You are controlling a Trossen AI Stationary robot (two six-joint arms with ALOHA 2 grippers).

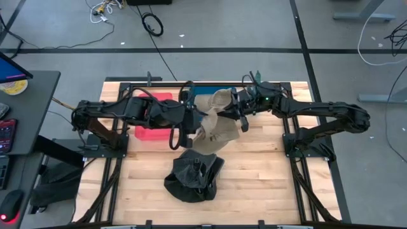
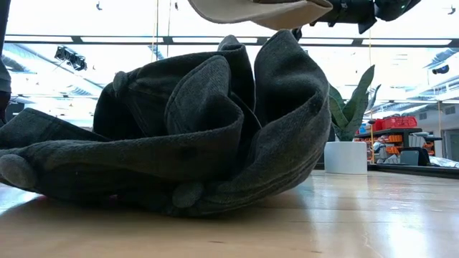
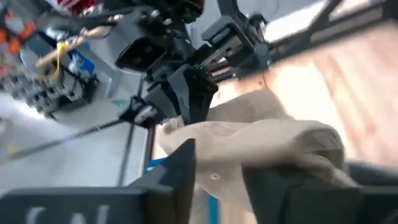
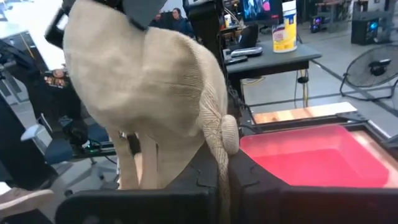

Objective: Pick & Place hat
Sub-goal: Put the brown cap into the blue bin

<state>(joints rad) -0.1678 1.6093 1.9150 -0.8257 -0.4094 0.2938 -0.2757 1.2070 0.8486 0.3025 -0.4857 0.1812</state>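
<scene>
I should use my right gripper to turn the brim toward my left gripper to take, because my left gripper meets a fold of the hat while the beige hat's brim hangs below.
A beige cloth hat hangs in the air over the middle of the table, between my two grippers. It also shows in the left wrist view, the right wrist view and at the top of the low view. My left gripper is partly open on its left side. My right gripper is shut on its right side. A dark grey hat lies crumpled on the table nearer the near edge and fills the low view. My left gripper has its two fingers apart at the beige hat, coming level from the table's left. The hat is lifted clear of the table. My right gripper pinches the hat's rolled edge between its two fingers, coming from the table's right. The cloth bulges out beyond the fingers, clear of the table.
A red bin stands under the left arm and shows in the right wrist view. A blue bin stands at the far edge. Bare wood lies to the right of the dark hat. Black frame rails run along the table's sides.
</scene>
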